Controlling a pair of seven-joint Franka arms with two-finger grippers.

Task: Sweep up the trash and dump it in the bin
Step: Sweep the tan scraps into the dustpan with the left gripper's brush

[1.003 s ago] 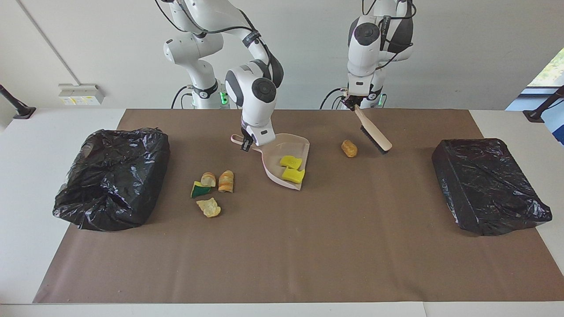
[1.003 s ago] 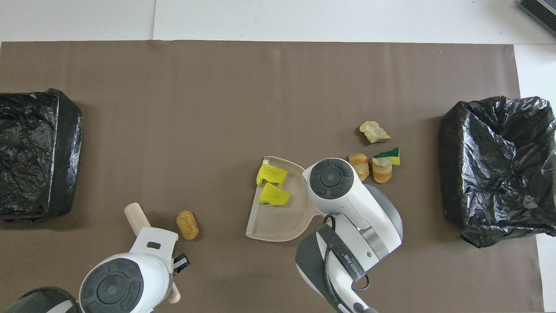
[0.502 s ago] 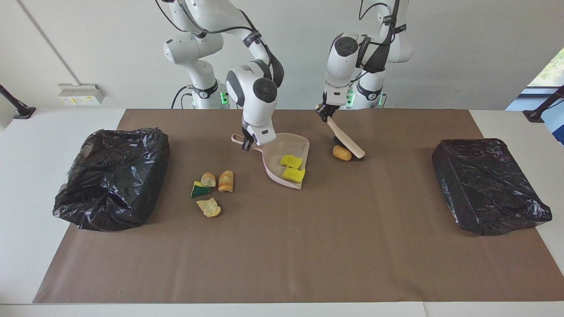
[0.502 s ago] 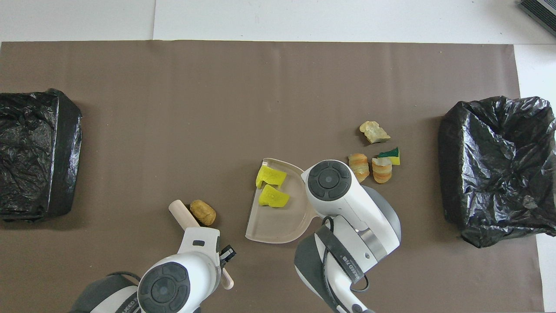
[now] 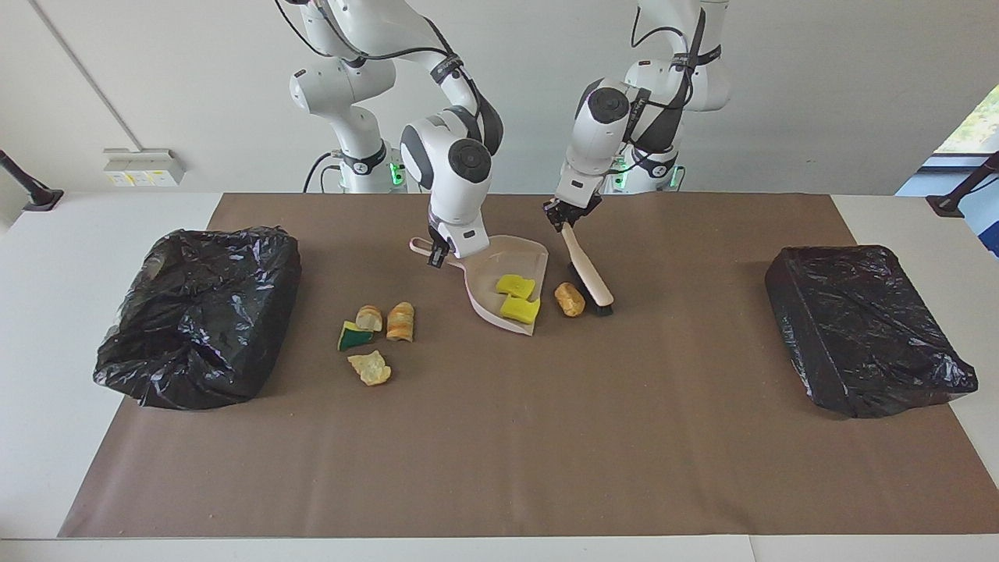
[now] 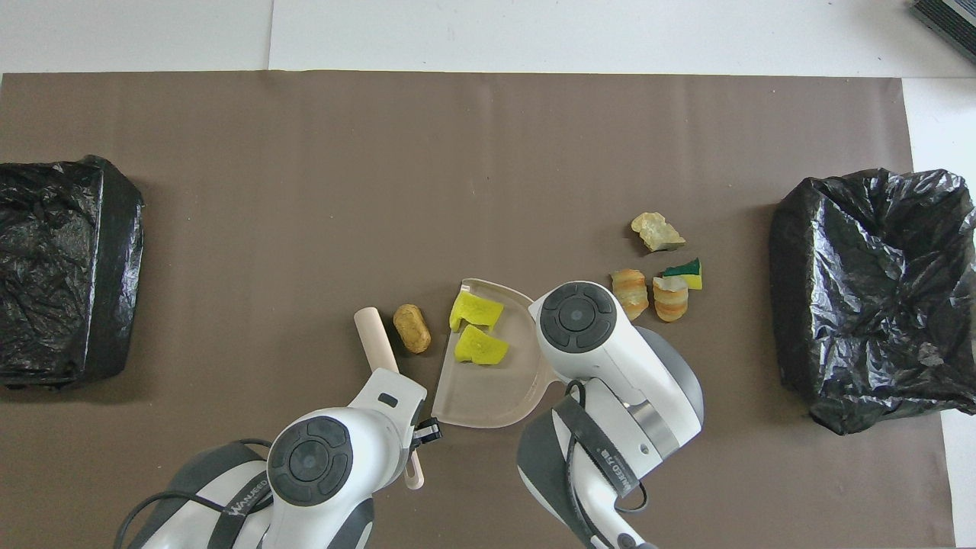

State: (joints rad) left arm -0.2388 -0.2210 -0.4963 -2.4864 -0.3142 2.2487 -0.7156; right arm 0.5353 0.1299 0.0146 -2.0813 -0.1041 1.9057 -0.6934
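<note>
The tan-brown lump (image 6: 412, 328) is outside the dustpan's opening (image 6: 448, 351) and the brush is behind it, so the robot's left gripper should sweep the lump in before the robot lifts the dustpan.
A pink dustpan (image 5: 485, 303) (image 6: 480, 393) lies on the brown mat with two yellow foam chunks (image 5: 518, 297) (image 6: 477, 328) of trash in it. My right gripper (image 5: 437, 256) is shut on its handle. My left gripper (image 5: 563, 217) is shut on the beige-handled brush (image 5: 587, 275) (image 6: 375, 341), whose bristles rest on the mat against a tan-brown lump (image 5: 570, 300) (image 6: 412, 328) just outside the pan's mouth. More trash lies toward the right arm's end: a green-and-yellow sponge wedge (image 5: 353, 337) (image 6: 685, 272), two striped lumps (image 5: 400, 321) and a pale scrap (image 5: 370, 367). In the overhead view the wrists hide both grippers.
A bin lined with a black bag (image 5: 199, 312) (image 6: 869, 297) stands at the right arm's end of the table. A second black-bagged bin (image 5: 866, 328) (image 6: 57, 271) stands at the left arm's end. The brown mat (image 5: 499, 453) covers the table's middle.
My left arm has swept the brush toward the dustpan, pushing the tan-brown lump along the mat up to the pan's mouth. The right gripper and pan have barely moved.
</note>
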